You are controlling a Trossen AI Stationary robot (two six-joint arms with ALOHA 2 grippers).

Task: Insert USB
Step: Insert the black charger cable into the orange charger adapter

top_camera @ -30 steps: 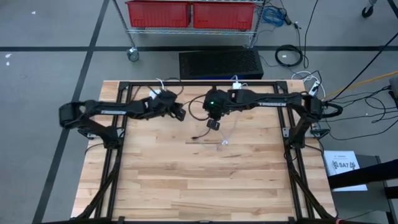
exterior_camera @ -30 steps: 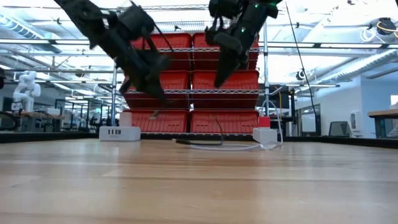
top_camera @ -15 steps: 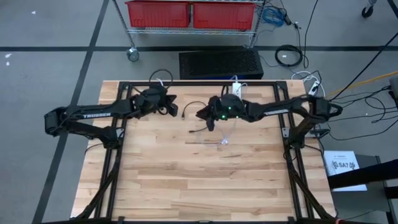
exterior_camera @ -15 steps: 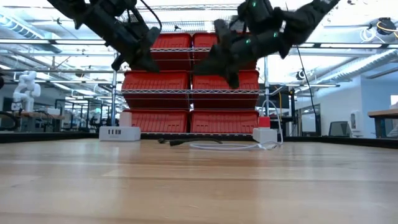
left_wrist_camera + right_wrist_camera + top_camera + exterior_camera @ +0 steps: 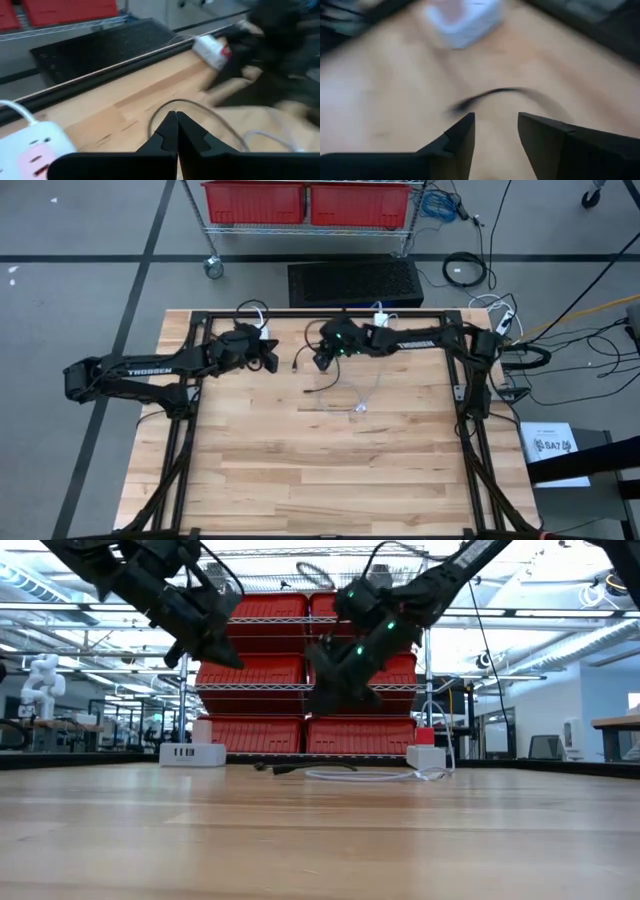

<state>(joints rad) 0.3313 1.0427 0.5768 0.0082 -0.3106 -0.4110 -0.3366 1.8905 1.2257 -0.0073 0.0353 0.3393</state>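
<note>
I expect the dark USB cable, which has a slack loop (image 5: 308, 332), to leave its other plug (image 5: 294, 367) lying on the wood when I carry the nearer plug away.
A dark USB cable (image 5: 297, 363) lies slack on the wooden table near its far edge, its plug end (image 5: 278, 768) flat on the wood. My left gripper (image 5: 271, 357) hovers just left of it, shut and holding nothing (image 5: 176, 125). My right gripper (image 5: 318, 360) hangs just right of it, open (image 5: 495, 131), with the cable (image 5: 485, 96) on the table beyond its fingers. A white power strip (image 5: 252, 330) sits at the far edge behind my left gripper. A second white block with a red part (image 5: 381, 315) sits farther right.
A white cable (image 5: 362, 395) curls on the table right of centre and runs to the right-hand block (image 5: 425, 756). The black frame rail (image 5: 300, 311) borders the far edge. Red bins on a wire shelf (image 5: 300, 670) stand beyond. Bare wood fills the near half (image 5: 320, 470).
The dark cable, raised off the table a second ago, has dropped and now lies flat near the far edge. My left gripper has drawn back toward the table's left and far edge. My right gripper has swung toward the left and far edge, tipping over the cable.
</note>
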